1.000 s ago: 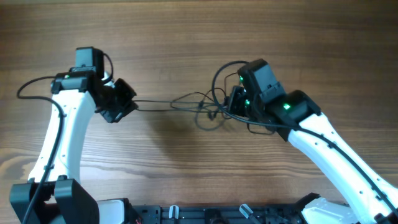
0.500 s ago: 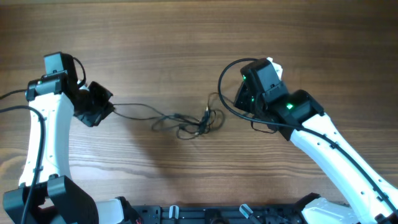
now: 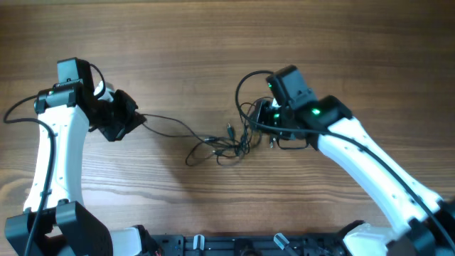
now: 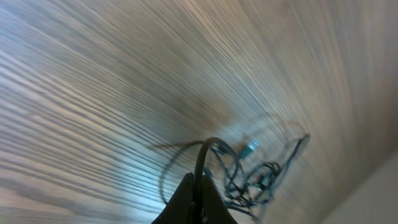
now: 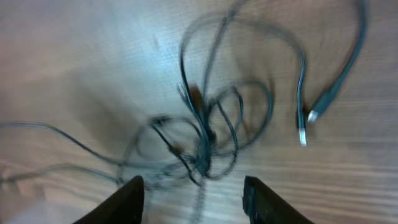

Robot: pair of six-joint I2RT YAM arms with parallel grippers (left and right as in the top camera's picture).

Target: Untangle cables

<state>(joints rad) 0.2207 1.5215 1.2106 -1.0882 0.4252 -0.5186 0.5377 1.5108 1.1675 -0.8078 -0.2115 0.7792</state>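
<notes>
I expect the tangle to stay knotted when I pull the strand of cord away, because black cords loop through one another beyond my left gripper.
The cables are thin black cords knotted in a loose tangle at the table's middle, with small silvery plug ends. One strand runs left from the tangle into my left gripper, which is shut on it. In the left wrist view the closed fingers pinch the black cord, and the tangle lies beyond. My right gripper is open at the tangle's right edge. In the right wrist view its fingertips stand wide apart, just above the tangle, holding nothing.
The wooden table is bare apart from the cords. A thicker black arm cable loops beside the right wrist. A loose cord with a silvery plug lies right of the tangle. The robot base lines the front edge.
My left gripper pulled its strand far left, then came back right a little, and the strand is now slack. My right gripper drew back from the tangle, then returned to it, open.
</notes>
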